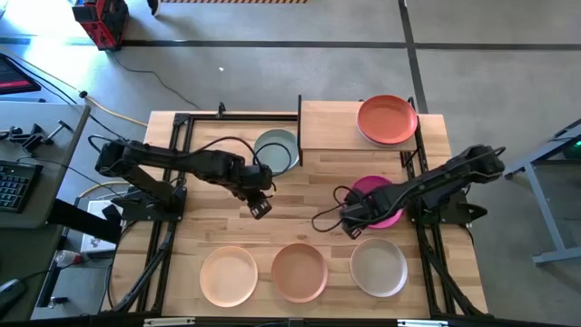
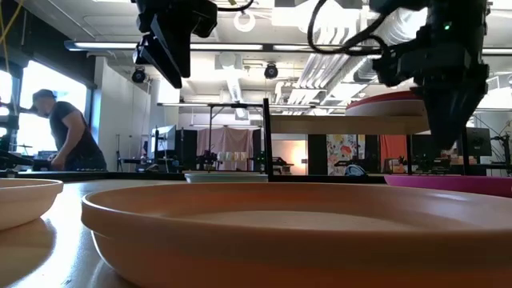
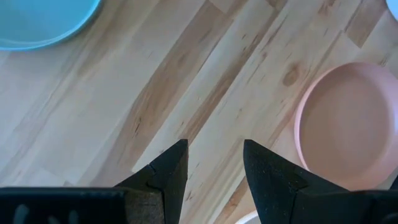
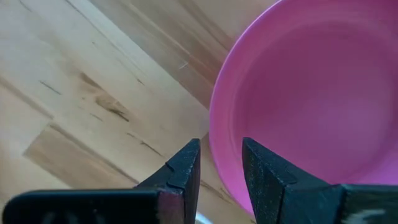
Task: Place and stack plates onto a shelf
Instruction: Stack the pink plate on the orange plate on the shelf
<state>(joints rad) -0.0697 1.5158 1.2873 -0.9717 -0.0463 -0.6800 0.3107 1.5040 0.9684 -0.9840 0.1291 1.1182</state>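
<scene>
The magenta plate's inside (image 4: 273, 118) is under one open finger and clear wood is under the other, so my right gripper should keep going down and close on the plate's rim (image 4: 222, 158).
My right gripper (image 1: 350, 223) (image 4: 221, 144) is open over the near-left rim of the magenta plate (image 1: 382, 201) (image 4: 311, 93). One finger stands on either side of that rim. In the low view the right gripper (image 2: 446, 142) hangs a little above the magenta plate (image 2: 452, 182), which lies flat on the table. My left gripper (image 1: 259, 208) (image 3: 214, 146) is open above bare wood, between the pale blue-green plate (image 1: 277, 150) (image 3: 43, 18) and the peach plate (image 1: 300, 271) (image 3: 354, 124). A rust orange plate (image 1: 388, 119) lies on the shelf (image 1: 327, 125).
A cream plate (image 1: 229, 275) and a beige-grey plate (image 1: 379, 267) lie beside the peach plate along the table's near edge. The shelf's left half is bare. Black frame rails (image 1: 177, 136) run along the table's sides. A person (image 2: 68, 132) stands in the room beyond.
</scene>
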